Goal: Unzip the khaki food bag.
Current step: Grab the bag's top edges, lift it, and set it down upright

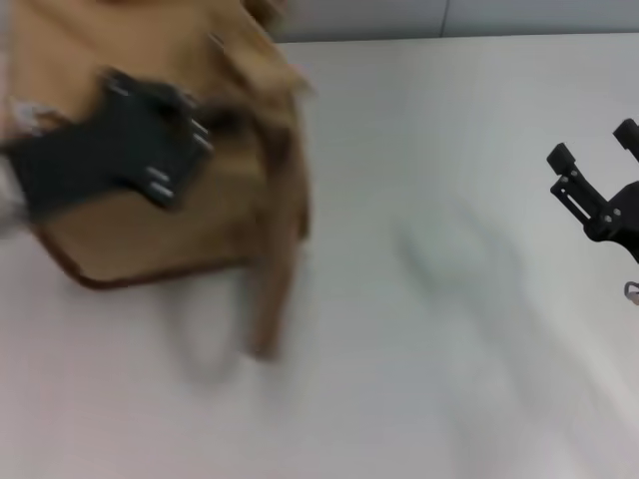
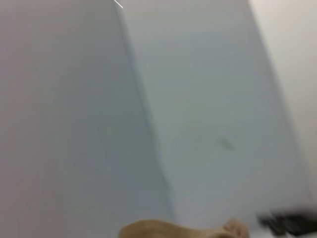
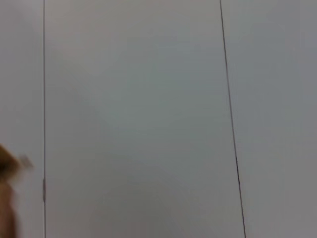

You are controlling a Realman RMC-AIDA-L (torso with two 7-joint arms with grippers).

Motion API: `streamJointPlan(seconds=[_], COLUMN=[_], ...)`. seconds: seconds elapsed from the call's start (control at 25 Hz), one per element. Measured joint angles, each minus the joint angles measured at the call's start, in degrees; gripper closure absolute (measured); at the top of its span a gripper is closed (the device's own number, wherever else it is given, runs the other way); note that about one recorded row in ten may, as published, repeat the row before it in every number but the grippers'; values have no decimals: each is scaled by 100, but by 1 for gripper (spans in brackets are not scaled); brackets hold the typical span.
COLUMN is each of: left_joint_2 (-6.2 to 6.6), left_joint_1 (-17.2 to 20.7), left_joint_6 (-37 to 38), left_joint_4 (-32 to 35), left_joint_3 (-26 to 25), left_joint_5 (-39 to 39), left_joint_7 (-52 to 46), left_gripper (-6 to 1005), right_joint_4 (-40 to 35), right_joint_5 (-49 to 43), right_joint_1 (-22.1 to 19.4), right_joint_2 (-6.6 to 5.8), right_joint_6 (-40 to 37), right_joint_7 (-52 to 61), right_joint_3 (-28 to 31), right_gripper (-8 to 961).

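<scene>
The khaki food bag is far from my open right gripper. Next, my left gripper swings the bag back for my right gripper to take its edge.
The khaki food bag lies in the head view's upper left, tan and blurred, with a brown edge along its near side. One webbing handle hangs down toward the table. My left gripper reaches across the top of the bag, its black body covering part of it; the zipper is hidden. A strip of tan fabric shows in the left wrist view, and a tan blur in the right wrist view. Far off at the right edge, my right gripper is open and holds nothing.
The white table stretches from the bag to the right gripper. A grey panelled wall stands behind the table, and both wrist views mostly show it. A dark blurred shape sits near the tan fabric in the left wrist view.
</scene>
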Motion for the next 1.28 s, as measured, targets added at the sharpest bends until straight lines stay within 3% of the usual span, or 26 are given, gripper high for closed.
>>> streamJointPlan(seconds=[0.04, 0.08, 0.24, 0.48, 0.64, 0.8, 1.04, 1.28], left_joint_2=[-79, -79, -116, -109, -89, -106, -128, -125], left_joint_1=[-129, -129, -453, -415, -318, -297, -337, -295], left_joint_6=[-425, -425, -1152, -974, -749, -674, -461, -211], left_joint_4=[-96, -96, -773, -921, -909, -900, -931, -932], left_joint_3=[404, 404, 1507, 1591, 1569, 1650, 2023, 2068], left_joint_5=[240, 240, -109, -690, -1174, -1271, -1310, -1514], left_joint_7=[5, 5, 174, 307, 236, 226, 194, 73], left_gripper=[939, 939, 939, 939, 939, 939, 939, 939], right_joint_4=[6, 6, -40, -16, 367, 697, 1531, 1622], right_joint_5=[-13, -13, -37, -48, -51, -52, -52, -241], right_joint_1=[-19, -19, -114, -117, 109, 291, 685, 778], right_joint_2=[-2, -2, -21, -5, 10, 12, 14, 14], right_joint_6=[-3, -3, -11, -17, 9, 26, 29, 36], right_joint_7=[0, 0, -75, -592, -1416, -1934, -3718, -3918], right_joint_3=[-25, -25, -97, -387, -486, -469, -89, -122], right_gripper=[113, 113, 113, 113, 113, 114, 114, 115])
